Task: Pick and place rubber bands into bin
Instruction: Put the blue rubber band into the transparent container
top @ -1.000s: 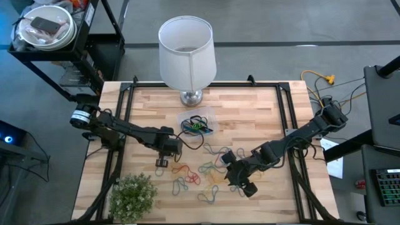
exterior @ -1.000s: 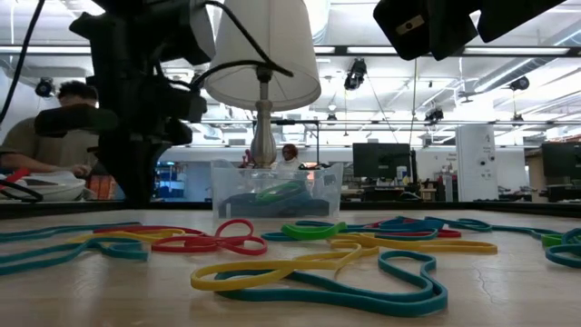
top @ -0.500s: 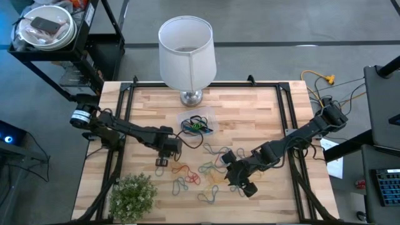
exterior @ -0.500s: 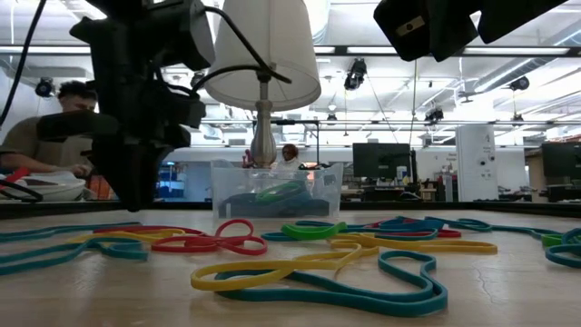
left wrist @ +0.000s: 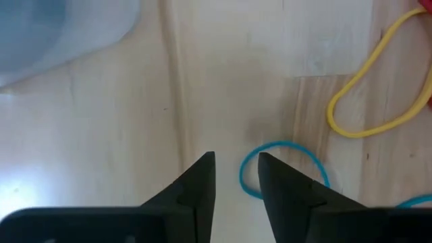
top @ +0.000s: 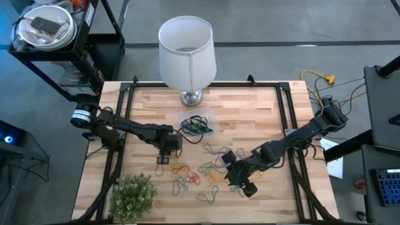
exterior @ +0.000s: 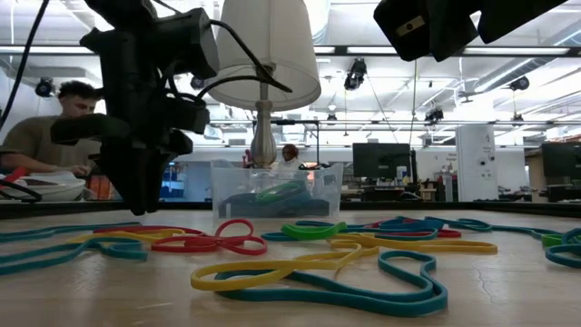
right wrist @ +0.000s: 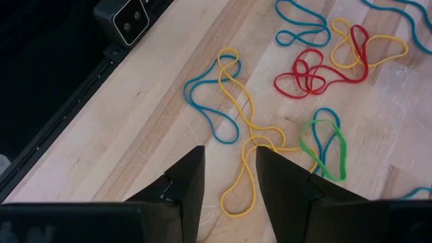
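The blue rubber band's curved end (left wrist: 275,144) is off toward one finger of my left gripper. Next, I open around the rubber band's near side (left wrist: 244,174) and pinch it before I lift.
Several rubber bands (top: 199,172) in red, yellow, blue and green lie loose on the wooden table; they also show in the low view (exterior: 318,263). The see-through bin (top: 197,125) stands behind them near the lamp's foot, with black and green bands in it. My left gripper (left wrist: 236,177) is open, pointing down at the table just left of the bin, with the end loop of a blue band (left wrist: 287,169) reaching between the fingers. My right gripper (right wrist: 229,174) is open, well above the bands at the near right, over a yellow band (right wrist: 244,145).
A white lamp (top: 186,53) stands at the table's far middle, just behind the bin. A small green plant (top: 132,195) sits at the near left corner. Black rails (top: 120,131) run along the table's sides. A person (exterior: 50,127) sits beyond the table on the left.
My left gripper has shifted a little toward the table's right, nearer the bin, and has turned slightly. The bands on the table lie as they did.
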